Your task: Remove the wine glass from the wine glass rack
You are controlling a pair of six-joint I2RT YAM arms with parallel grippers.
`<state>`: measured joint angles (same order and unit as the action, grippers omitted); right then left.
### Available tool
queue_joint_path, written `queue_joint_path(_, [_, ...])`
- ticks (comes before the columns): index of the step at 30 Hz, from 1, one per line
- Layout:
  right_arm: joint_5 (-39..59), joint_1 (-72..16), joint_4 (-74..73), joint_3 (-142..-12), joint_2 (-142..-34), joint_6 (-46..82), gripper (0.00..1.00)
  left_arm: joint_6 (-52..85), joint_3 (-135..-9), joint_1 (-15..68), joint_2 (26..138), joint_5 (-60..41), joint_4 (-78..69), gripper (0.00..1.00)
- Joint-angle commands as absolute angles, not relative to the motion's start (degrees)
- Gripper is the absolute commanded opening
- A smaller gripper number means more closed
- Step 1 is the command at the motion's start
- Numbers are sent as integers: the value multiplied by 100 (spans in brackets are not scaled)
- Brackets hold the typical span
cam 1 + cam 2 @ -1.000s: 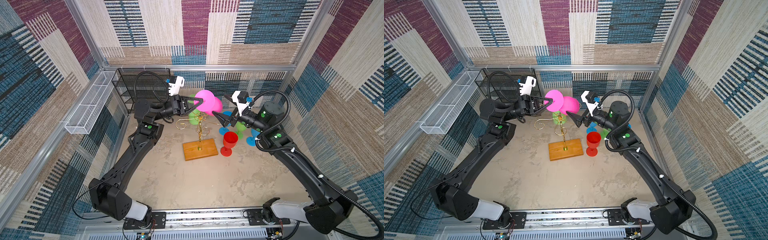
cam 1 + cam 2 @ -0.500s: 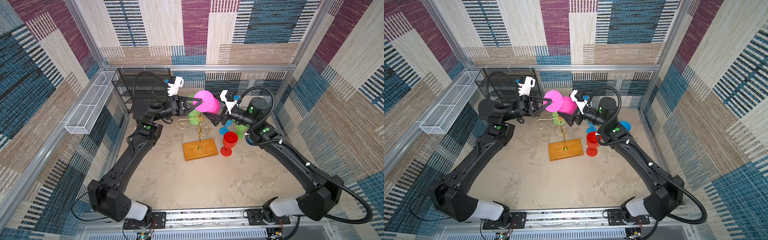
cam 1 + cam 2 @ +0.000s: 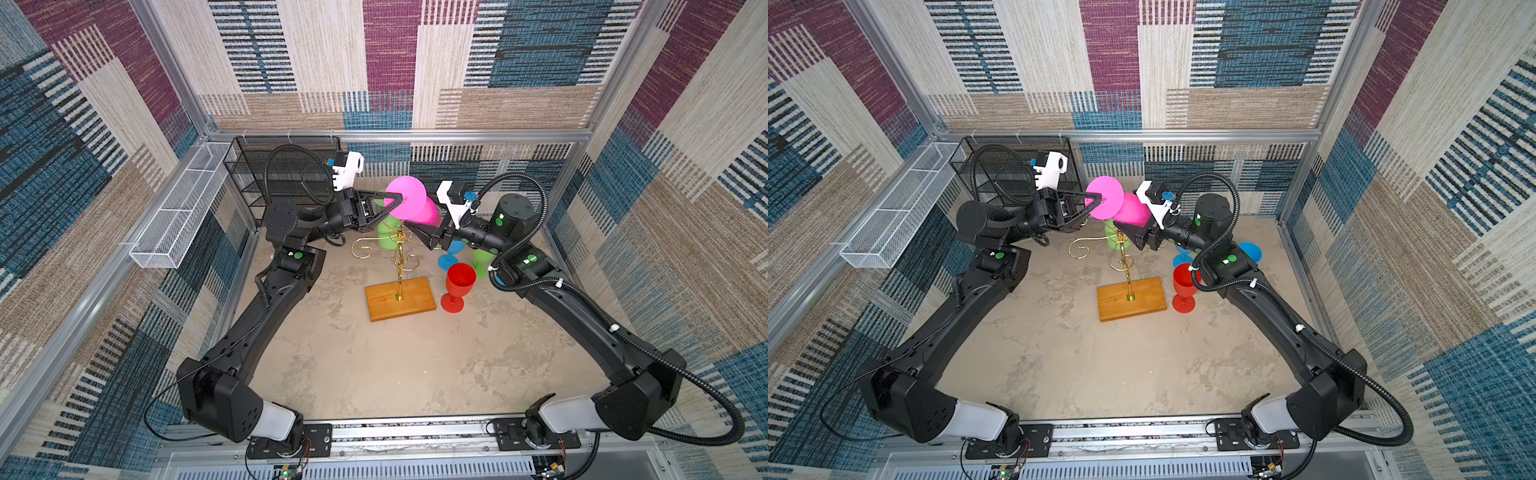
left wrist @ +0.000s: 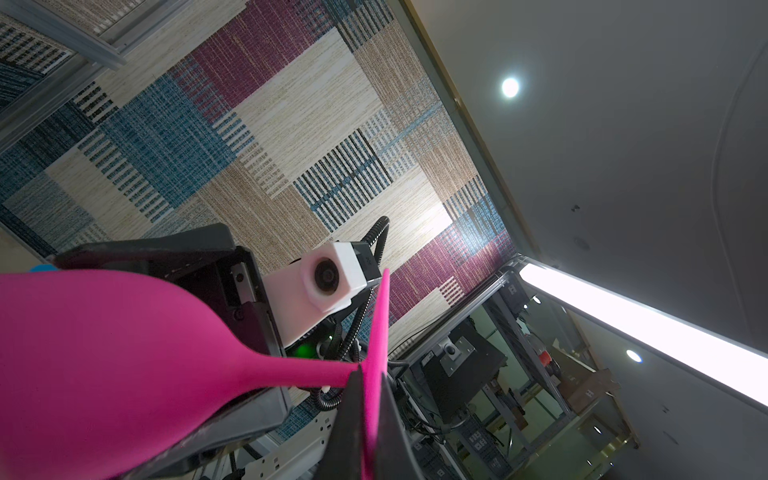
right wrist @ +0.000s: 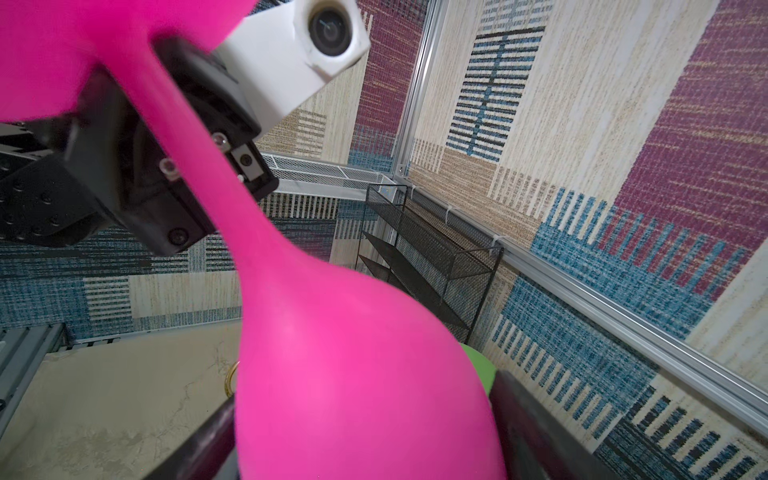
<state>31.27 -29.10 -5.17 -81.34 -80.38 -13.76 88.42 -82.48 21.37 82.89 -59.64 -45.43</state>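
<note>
The pink glass's foot (image 3: pixel 408 196) is held in my left gripper and the glass's bowl points away. Next, my right gripper takes the bowl (image 3: pixel 429 214) and turns the glass's foot up so it can be gripped again.
A pink wine glass (image 3: pixel 430 216) (image 3: pixel 1131 214) lies on its side in the air, just above the top of the wine glass rack (image 3: pixel 400 266) (image 3: pixel 1128 282), a gold post with scroll arms on a wooden base. My left gripper (image 3: pixel 395 199) (image 4: pixel 370 395) is shut on the rim of the glass's round foot. From the other side, my right gripper (image 3: pixel 428 222) (image 5: pixel 361 436) straddles the bowl (image 5: pixel 353 374). Its jaws are open, one finger (image 5: pixel 199 444) against the bowl and the other a sliver away. A green glass (image 3: pixel 386 237) hangs on the rack below.
A red glass (image 3: pixel 459 282) stands right of the wooden base (image 3: pixel 401 297). A blue glass (image 3: pixel 453 251) and a green one (image 3: pixel 482 259) sit behind it, under the right arm. A black mesh shelf (image 3: pixel 286 166) and a white wire basket (image 3: pixel 178 216) line the back left.
My right gripper has come in leftwards from beside the rack and now has its jaws round the pink bowl, narrowing. The left gripper and the glass have barely moved.
</note>
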Motion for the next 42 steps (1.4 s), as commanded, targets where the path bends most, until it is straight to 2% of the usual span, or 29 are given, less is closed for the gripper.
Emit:
queue_joint_path(1, [2805,-2906,-421,-8156,-7948,-1047,80,8568,-8196,2136,8201,-6150,-5159,9])
queue_joint_path(4, [2787,-2912,-279,-8162,-7872,-1000,78,8333,-8118,2126,8153,-6030,-5133,21])
queue_joint_path(7, [2698,-2911,39,-8309,-7823,-878,75,8015,-8005,2105,8063,-5907,-5081,28])
queue_joint_path(14, [2572,-2906,851,-8568,-7623,-615,66,6764,-7833,2009,7736,-5613,-4107,32])
queue_joint_path(17, [2553,-2916,1536,-8879,-7612,-510,61,5541,-7682,1951,7438,-5250,-3182,34])
queue_joint_path(20, [2554,-2916,2161,-9130,-7569,-441,56,3705,-7350,1965,6988,-4236,-2464,36])
queue_joint_path(24, [2720,-2914,2651,-9142,-7387,-323,52,1555,-6610,1995,6670,-3160,-3038,40])
queue_joint_path(27, [2838,-2909,2927,-9331,-7311,-202,50,-152,-6487,2008,6798,-3949,-3381,41])
queue_joint_path(33, [3010,-2911,3384,-9534,-7372,-5,47,-1858,-6683,2012,7253,-4550,-4239,39])
queue_joint_path(37, [3091,-2909,3639,-9586,-7485,156,46,-2438,-6786,2013,7557,-4672,-4804,38])
queue_joint_path(42, [3367,-2912,3788,-9497,-7584,340,42,-2857,-6946,2021,7767,-5056,-4833,34])
